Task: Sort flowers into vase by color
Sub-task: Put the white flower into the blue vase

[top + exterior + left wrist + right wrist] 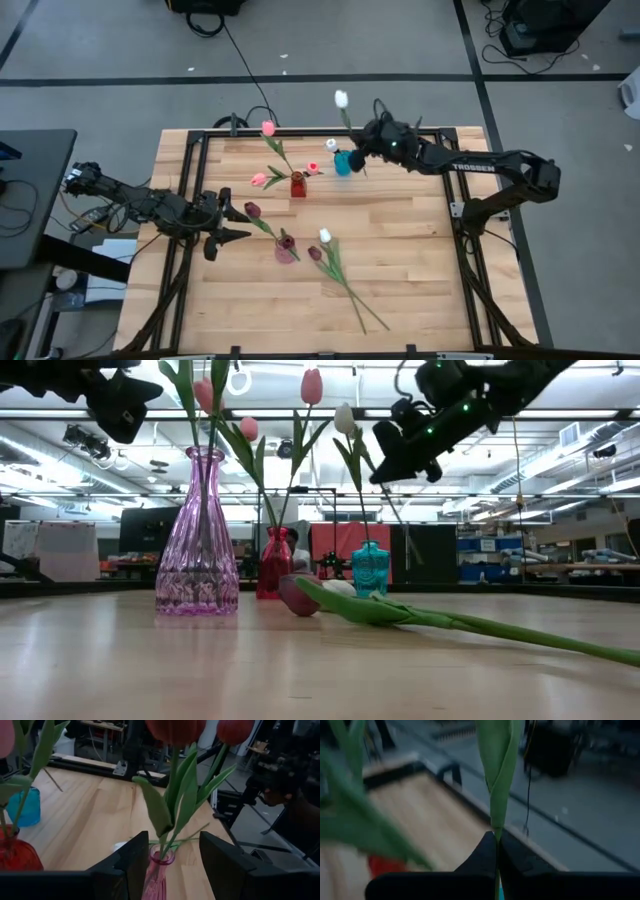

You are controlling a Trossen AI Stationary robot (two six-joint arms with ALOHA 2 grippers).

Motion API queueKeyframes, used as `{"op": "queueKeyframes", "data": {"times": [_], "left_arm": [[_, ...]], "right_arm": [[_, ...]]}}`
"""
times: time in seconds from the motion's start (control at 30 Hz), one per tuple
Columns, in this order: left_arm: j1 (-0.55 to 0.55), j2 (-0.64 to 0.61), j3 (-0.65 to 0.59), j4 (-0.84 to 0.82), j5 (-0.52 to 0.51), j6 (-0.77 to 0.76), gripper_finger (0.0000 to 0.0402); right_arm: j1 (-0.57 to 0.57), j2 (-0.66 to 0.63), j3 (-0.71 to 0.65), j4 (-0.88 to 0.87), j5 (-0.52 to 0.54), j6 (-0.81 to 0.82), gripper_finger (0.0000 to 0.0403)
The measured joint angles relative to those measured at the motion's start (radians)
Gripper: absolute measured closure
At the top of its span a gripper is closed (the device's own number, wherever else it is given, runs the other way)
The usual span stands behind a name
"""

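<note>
The white tulip's lower stem sticks out at a slant past the teal vase. My right gripper should swing the stem back over the vase's opening (370, 543) before it lets go of the stem.
My right gripper (362, 140) hovers over the table's far edge next to the teal vase (343, 163), shut on a white tulip (341, 98). One white tulip (344, 418) stands in that vase (370, 568). My left gripper (238, 222) is open and stops short of the pink glass vase (286, 248), on its left. In the left wrist view the vase (159, 870) shows between my fingers, with maroon tulips (175, 727) in it. Pink tulips (268, 128) stand in the red vase (297, 185). A white tulip (324, 236) and a maroon tulip (315, 253) lie flat on the table. My right gripper pinches the white tulip's green stem (496, 851) between its two fingers, just under a folded leaf (497, 780). The tulip is lifted clear and stands roughly upright, head above the gripper. The lower stem (405, 530) hangs beside the teal vase.
The two loose tulips' stems (362, 305) run toward the table's near right. The three vases stand in the middle and far part of the table. A black frame rail (300, 133) runs along the far edge. Bare wood (430, 260) lies on the right side.
</note>
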Motion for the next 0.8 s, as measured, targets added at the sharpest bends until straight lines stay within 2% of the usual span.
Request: {"op": "queueKeyframes", "data": {"times": [0.07, 0.17, 0.3, 0.67, 0.8], "left_arm": [[0.000, 0.000, 0.000, -0.002, -0.001, 0.000, 0.0220], [0.000, 0.000, 0.000, 0.006, -0.001, 0.000, 0.0220], [0.000, 0.000, 0.000, -0.011, -0.005, -0.013, 0.0220], [0.001, 0.000, 0.000, -0.014, -0.030, -0.010, 0.0220], [0.001, 0.000, 0.000, -0.015, -0.050, 0.008, 0.0220]], "right_arm": [[-0.033, 0.000, -0.023, 0.107, -0.029, -0.010, 0.0392], [-0.080, -0.001, -0.029, 0.244, -0.135, 0.013, 0.0392], [-0.123, 0.000, -0.029, 0.330, -0.228, 0.065, 0.0392], [-0.164, 0.001, -0.029, 0.398, -0.275, 0.072, 0.0392], [-0.152, 0.043, -0.028, 0.433, -0.276, 0.047, 0.0392]]}}
